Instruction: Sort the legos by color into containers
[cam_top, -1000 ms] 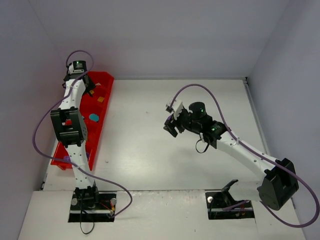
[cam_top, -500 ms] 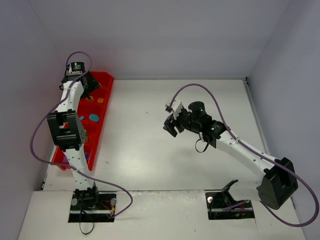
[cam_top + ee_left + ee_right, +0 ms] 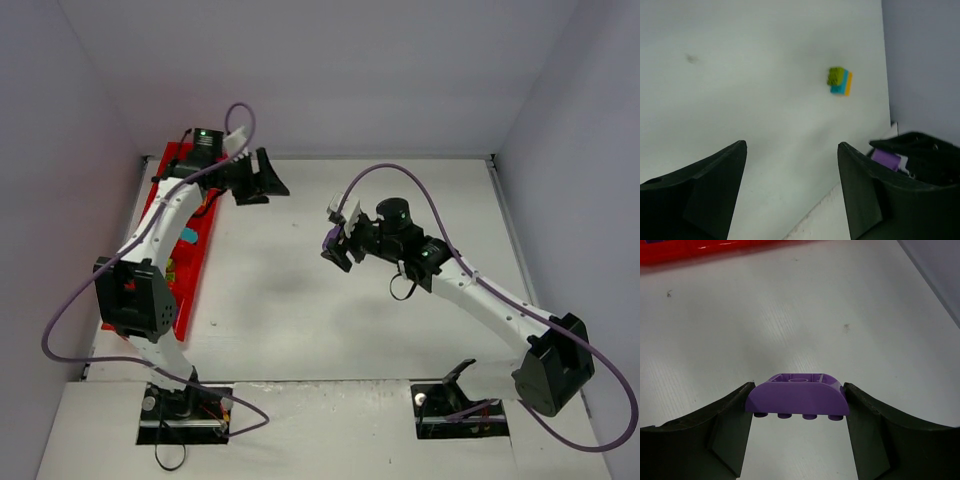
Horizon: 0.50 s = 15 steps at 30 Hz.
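I should now move my left gripper in until its fingers are on either side of the brick's long sides, because my right gripper is holding the purple brick by its rounded ends, long sides free.
My right gripper is shut on a purple brick with rounded ends and holds it above the white table; in the top view the gripper hangs over mid-table. My left gripper is open and empty, just right of the far end of the red tray. In the left wrist view its jaws stand wide apart over bare table. That view also shows a stack of green, teal and orange bricks ahead, and the held purple brick. A teal brick lies in the tray.
The tray runs along the table's left side, and its edge shows in the right wrist view. Grey walls close in the left, back and right. The stack of bricks does not show in the top view.
My left arm has swung right, from over the tray's far end out over the table, gripper open. The tray's outline looks the same as before. My right gripper has barely moved.
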Tool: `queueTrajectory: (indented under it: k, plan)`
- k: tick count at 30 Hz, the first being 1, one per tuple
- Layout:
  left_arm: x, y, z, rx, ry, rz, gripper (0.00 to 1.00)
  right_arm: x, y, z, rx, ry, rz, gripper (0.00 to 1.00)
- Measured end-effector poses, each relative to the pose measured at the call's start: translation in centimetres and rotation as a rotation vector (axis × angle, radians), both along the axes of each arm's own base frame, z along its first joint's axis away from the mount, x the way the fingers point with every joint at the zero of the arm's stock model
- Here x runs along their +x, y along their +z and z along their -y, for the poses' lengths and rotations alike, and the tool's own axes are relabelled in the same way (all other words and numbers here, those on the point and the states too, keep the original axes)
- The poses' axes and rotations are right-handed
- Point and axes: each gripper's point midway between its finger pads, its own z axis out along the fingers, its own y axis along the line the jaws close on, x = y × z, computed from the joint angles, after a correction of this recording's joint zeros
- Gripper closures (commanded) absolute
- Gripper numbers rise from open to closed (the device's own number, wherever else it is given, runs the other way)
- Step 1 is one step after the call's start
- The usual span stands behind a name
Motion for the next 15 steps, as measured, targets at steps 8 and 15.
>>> queueTrajectory:
  k: [8,15]
  plan:
    - [-8.0,0.6,6.9,-0.076,-0.328,0.010,0.33,-0.7,0.4,-0.6,0.018,0.053,-0.004,0.97]
    - [-10.3,3.3,8.0,-0.132,-0.434,0.105,0.33,-0.7,2.0,-1.2,0.047,0.079,0.018,0.97]
